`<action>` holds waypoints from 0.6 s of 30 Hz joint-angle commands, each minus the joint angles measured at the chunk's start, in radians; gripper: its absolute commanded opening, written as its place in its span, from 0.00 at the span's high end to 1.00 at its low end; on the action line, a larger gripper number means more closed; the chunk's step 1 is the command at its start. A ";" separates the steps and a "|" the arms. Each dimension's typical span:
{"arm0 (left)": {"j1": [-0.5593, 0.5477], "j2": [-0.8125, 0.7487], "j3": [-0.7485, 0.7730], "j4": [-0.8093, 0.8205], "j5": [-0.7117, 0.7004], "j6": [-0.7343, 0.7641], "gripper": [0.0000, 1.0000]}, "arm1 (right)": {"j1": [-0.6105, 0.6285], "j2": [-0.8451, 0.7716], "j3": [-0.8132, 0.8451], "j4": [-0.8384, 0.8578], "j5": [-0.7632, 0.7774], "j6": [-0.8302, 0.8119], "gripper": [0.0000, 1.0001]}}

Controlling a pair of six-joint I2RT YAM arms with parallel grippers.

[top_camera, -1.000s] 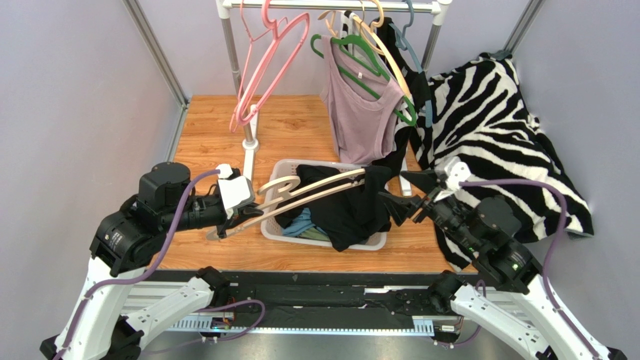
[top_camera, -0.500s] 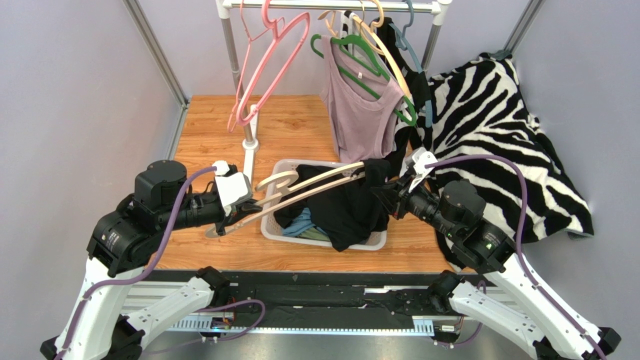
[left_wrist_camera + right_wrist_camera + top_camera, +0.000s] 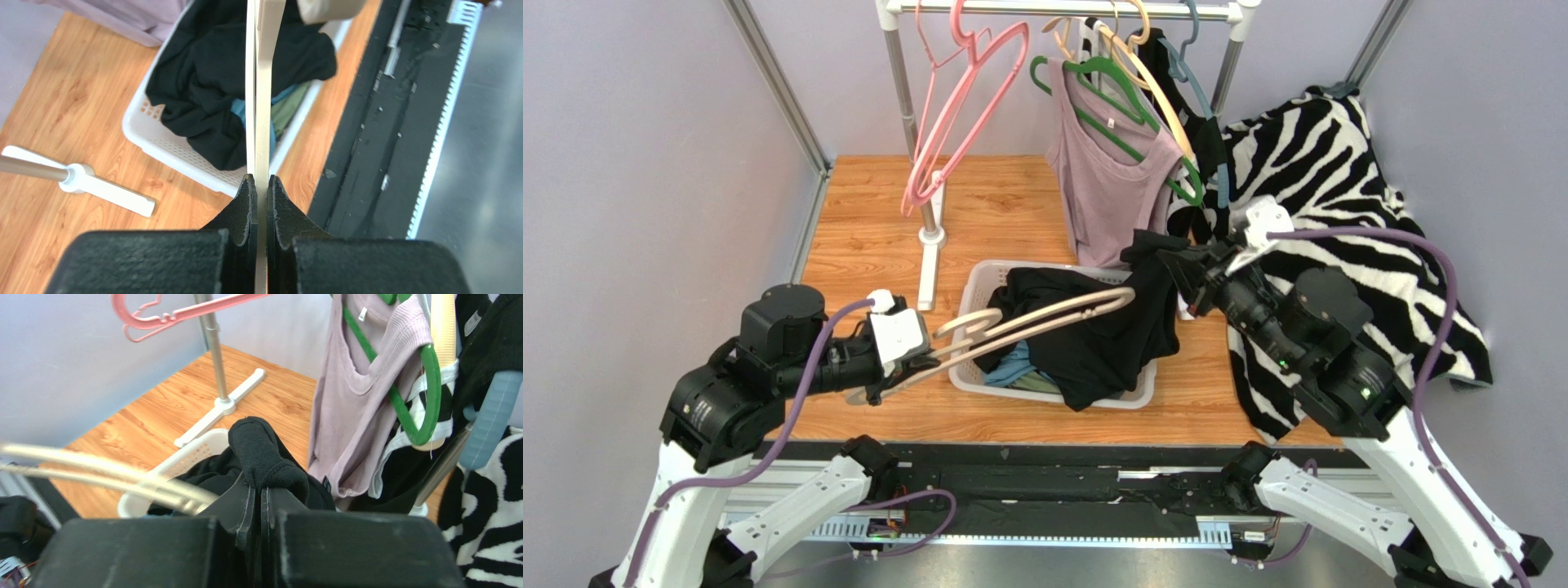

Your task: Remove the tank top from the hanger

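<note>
The hanger's far end [image 3: 1119,299] pokes over the basket [image 3: 1124,358], so my left gripper should pull the hanger back as my right gripper lowers the black tank top in.
A beige wooden hanger [image 3: 1038,316] reaches from the left over the white basket [image 3: 1133,398]. My left gripper [image 3: 922,358] is shut on its lower bar, which runs as a thin beige strip [image 3: 263,92] between the jaws of that gripper [image 3: 261,184]. The black tank top [image 3: 1100,331] hangs from my right gripper down into the basket. My right gripper [image 3: 1185,263] is shut on a bunched black strap of the tank top [image 3: 261,450], held just above its closed jaws [image 3: 261,487]. The hanger's arms [image 3: 92,465] blur past at the left of that view.
A clothes rack at the back carries a pink hanger [image 3: 952,110] and a green hanger with a mauve top [image 3: 1112,184]. The rack's white foot [image 3: 932,263] stands left of the basket. A zebra-print cloth [image 3: 1333,208] covers the right side. More clothes lie in the basket.
My right gripper came in from the right, shut on the tank top's strap and drew it up and back. My left arm pulled the hanger slightly left and toward me.
</note>
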 commanded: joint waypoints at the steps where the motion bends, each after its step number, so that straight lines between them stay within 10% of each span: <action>1: 0.005 -0.043 0.054 -0.078 0.082 0.085 1.00 | -0.015 0.097 0.069 0.036 0.083 -0.031 1.00; 18: 0.022 -0.045 0.292 0.207 -0.447 -0.078 1.00 | 0.048 0.367 0.191 0.130 -0.313 0.007 1.00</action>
